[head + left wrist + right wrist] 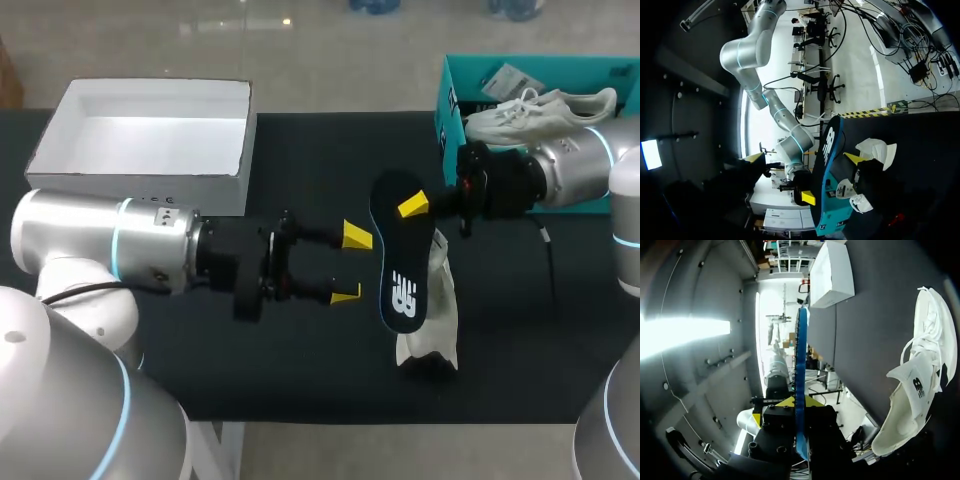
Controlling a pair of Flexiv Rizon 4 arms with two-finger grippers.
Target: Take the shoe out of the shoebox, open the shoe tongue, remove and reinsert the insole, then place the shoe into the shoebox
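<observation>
The black insole (401, 255) sticks straight out from the robot's right gripper, so it will stay stiff rather than flop when the robot carries it to the shoe.
My right gripper (412, 206) is shut on the toe end of a black insole (400, 270) with a white logo and holds it above the table. In the right wrist view the insole (800, 355) shows edge-on between my right gripper's (799, 404) yellow tips. Under the insole a white shoe (432, 318) lies on the dark table, and the right wrist view shows this shoe (920, 370) with its tongue pulled open. My left gripper (352, 265) stands open just left of the insole, not touching it. In the left wrist view the insole (829, 145) hangs ahead of my left gripper (806, 158), between its spread fingers.
A teal shoebox (452, 80) at the back right holds a second white shoe (540, 112). A white open box (238, 150) sits at the back left. The table's front edge runs close below the shoe.
</observation>
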